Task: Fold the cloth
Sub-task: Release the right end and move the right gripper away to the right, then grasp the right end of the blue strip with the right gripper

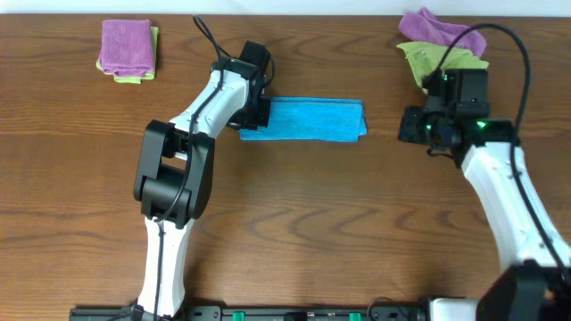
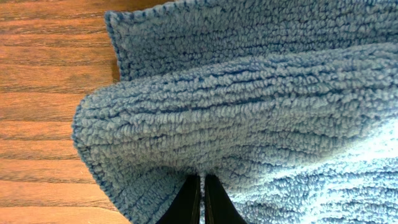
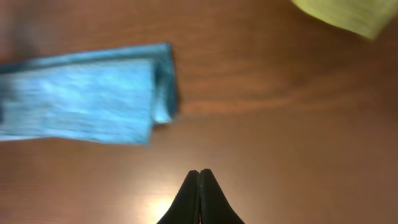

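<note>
My right gripper should pinch that loose end (image 1: 353,111) before folding, because my left gripper is holding down one end of the sky-blue cloth (image 1: 253,134) and the other end lies loose.
The sky-blue cloth (image 1: 312,120) lies folded into a long strip at the middle back of the table. My left gripper (image 1: 259,112) is at its left end. In the left wrist view the fingers (image 2: 203,178) are shut on the cloth (image 2: 249,106), whose edge is raised and curls over them above a lower layer. My right gripper (image 1: 409,125) is shut and empty, just right of the strip's right end. In the right wrist view the shut fingers (image 3: 199,173) hover over bare wood, with the cloth's end (image 3: 81,102) ahead to the left. The white tag is not visible.
A purple cloth (image 1: 127,45) lies folded on a yellow-green one at the back left. Another purple cloth (image 1: 442,31) and a yellow-green cloth (image 1: 426,61) lie crumpled at the back right, behind my right arm. The yellow-green cloth also shows in the right wrist view (image 3: 348,15).
</note>
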Available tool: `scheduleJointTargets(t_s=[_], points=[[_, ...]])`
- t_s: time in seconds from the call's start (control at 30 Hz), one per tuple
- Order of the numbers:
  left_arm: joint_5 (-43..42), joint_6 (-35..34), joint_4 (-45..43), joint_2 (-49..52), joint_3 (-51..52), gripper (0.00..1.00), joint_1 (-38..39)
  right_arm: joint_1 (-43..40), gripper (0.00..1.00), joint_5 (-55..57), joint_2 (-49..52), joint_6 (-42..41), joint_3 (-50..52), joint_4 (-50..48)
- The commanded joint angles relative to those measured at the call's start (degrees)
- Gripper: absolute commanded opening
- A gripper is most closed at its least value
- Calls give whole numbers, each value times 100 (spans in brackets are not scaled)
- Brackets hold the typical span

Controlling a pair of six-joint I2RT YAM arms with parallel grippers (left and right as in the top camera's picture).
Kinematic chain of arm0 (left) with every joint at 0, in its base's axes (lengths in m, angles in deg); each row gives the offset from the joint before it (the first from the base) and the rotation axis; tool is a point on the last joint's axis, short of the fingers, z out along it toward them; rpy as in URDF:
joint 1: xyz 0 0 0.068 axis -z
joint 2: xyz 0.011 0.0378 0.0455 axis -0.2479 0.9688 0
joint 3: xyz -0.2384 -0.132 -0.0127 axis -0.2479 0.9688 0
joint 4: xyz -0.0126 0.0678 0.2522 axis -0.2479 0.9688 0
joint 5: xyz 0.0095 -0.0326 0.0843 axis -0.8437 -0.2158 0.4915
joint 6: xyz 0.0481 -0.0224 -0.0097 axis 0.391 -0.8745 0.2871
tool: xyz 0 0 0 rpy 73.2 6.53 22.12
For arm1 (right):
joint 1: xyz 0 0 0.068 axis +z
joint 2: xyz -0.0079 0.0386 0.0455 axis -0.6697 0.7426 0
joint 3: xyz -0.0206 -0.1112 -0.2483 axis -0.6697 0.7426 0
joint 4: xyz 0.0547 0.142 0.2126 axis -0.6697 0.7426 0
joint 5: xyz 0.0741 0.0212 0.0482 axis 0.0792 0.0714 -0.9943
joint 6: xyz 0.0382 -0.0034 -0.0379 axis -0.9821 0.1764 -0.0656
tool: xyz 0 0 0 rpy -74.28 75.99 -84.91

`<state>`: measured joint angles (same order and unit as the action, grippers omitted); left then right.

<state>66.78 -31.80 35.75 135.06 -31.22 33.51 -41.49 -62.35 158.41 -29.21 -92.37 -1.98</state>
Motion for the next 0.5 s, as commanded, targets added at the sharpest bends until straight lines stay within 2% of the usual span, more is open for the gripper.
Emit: scheduleJointTargets(t_s=[0.0, 0.13, 0.23, 0.27, 0.4, 0.43, 0.47], points=[[192, 48, 144, 225, 164, 6, -105, 37, 1, -1034, 551, -61, -46, -308], [-127, 46, 50, 225, 164, 6, -90, 13, 1, -2396, 1268, -212, -46, -1226], [-227, 46, 17, 225, 164, 6, -72, -109, 9, -2590, 1499, -345, -46, -1528], [-251, 46, 22, 225, 164, 6, -59, -188, 15, -2704, 1572, -345, -46, -1620], [-286, 46, 20, 225, 164, 6, 76, -645, 20, -3244, 1888, -330, -46, -1958], [-234, 42, 37, 225, 164, 6, 109, -756, 27, -3338, 1965, -319, -46, -2017], [-195, 13, 52, 225, 164, 6, 151, -870, 28, -3403, 2041, -317, -46, -2068]])
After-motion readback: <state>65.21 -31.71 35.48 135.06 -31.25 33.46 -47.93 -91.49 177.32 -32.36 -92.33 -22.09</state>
